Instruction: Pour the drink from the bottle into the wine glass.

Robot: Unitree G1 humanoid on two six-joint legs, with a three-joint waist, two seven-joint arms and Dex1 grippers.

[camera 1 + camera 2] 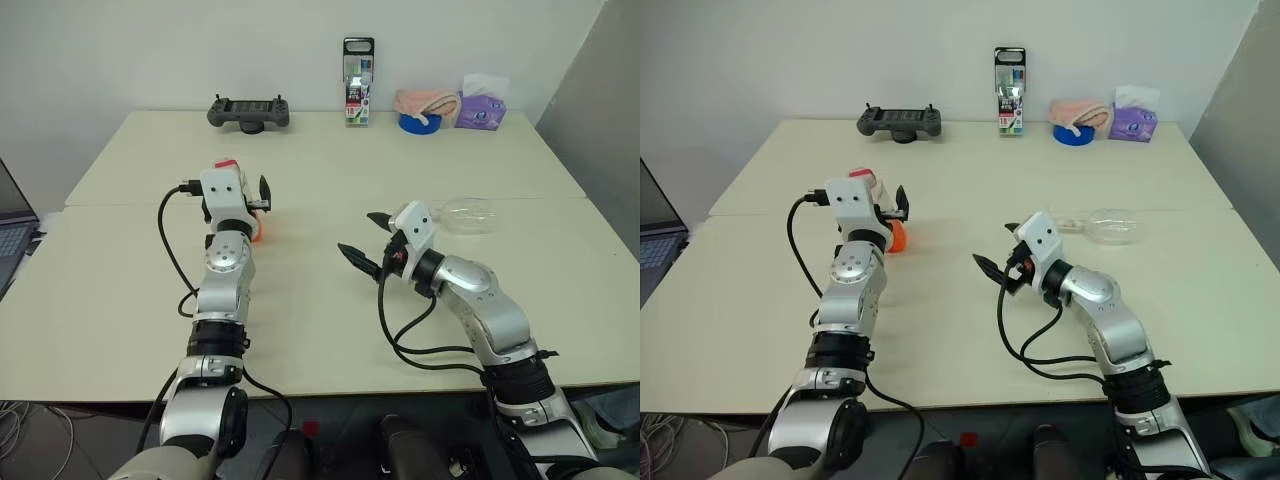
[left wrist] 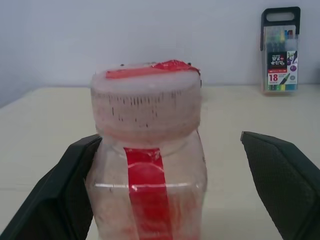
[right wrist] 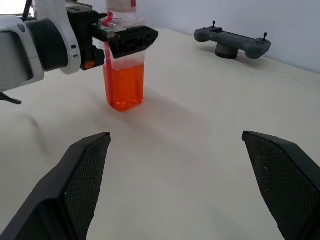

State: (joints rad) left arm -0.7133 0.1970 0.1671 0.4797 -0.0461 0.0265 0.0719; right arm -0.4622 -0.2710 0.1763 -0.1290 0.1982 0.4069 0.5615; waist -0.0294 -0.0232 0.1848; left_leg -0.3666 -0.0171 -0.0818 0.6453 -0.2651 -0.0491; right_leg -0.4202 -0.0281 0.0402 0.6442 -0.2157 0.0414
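Observation:
I am about to turn the white cap [image 3: 120, 5], which sits straight-sided over the bottle's neck [image 3: 123, 20]. It will twist around in place and stay seated through the first turns.
The bottle [image 3: 124, 85] stands upright on the table, its lower part filled with the orange-red drink [image 3: 123, 87], and its red-and-white cap [image 2: 147, 97] is on. My left gripper [image 2: 169, 137] is open around the bottle's neck: one finger lies against the bottle's side, the other stands apart from it. The wine glass [image 1: 1115, 225] lies on its side on the table to the right, with nothing in it. My right gripper [image 1: 357, 232] hovers open near the table's middle, pointing left toward the bottle, with nothing between its fingers. The glass lies behind it.
Along the far edge stand a black game controller [image 1: 249, 112], a box of pens [image 1: 358, 82], a blue tape roll [image 1: 418, 124] with a pink cloth on it, and a purple tissue pack [image 1: 481, 108]. A laptop [image 1: 12, 225] sits at the left edge.

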